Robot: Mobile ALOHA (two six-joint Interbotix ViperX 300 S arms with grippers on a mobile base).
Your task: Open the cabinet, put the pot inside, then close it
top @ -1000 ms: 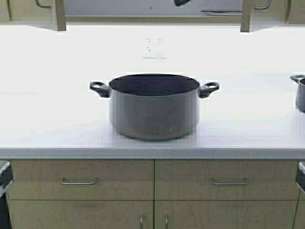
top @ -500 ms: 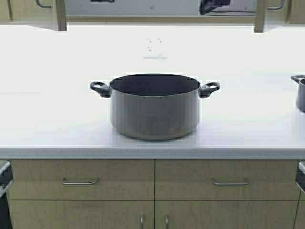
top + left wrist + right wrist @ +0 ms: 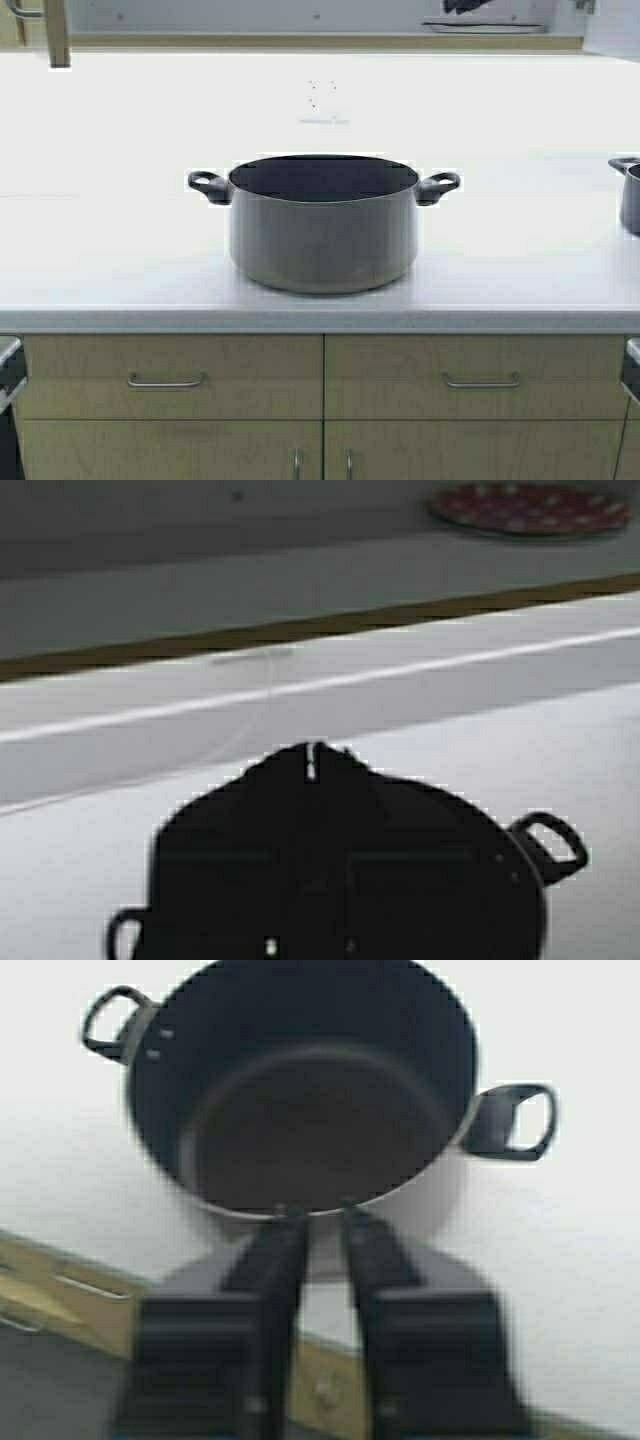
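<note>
The cabinet shelf has a wide clear part next to the plate, so the grey pot should fit there standing upright when the robot lifts it in.
The grey pot stands upright on the white counter, at its middle, near the front edge. Above it the cabinet stands open, and its left door is swung far out. Part of one gripper shows at the top edge of the high view. My right gripper hangs above the pot's near rim, narrowly open and empty. My left gripper is a dark shape with only a thin slit between its fingers, and it holds nothing. One of the pot's loop handles shows beside it.
A darker pot sits at the counter's right edge. Base units with drawers run below the counter. A red dotted plate lies on the cabinet shelf, and the gripper part shows at the top edge above it.
Both cabinet doors have swung wider apart: the left door edge moved left and the right one nearly left the picture. The gripper part at the top moved right. The pot has not moved.
</note>
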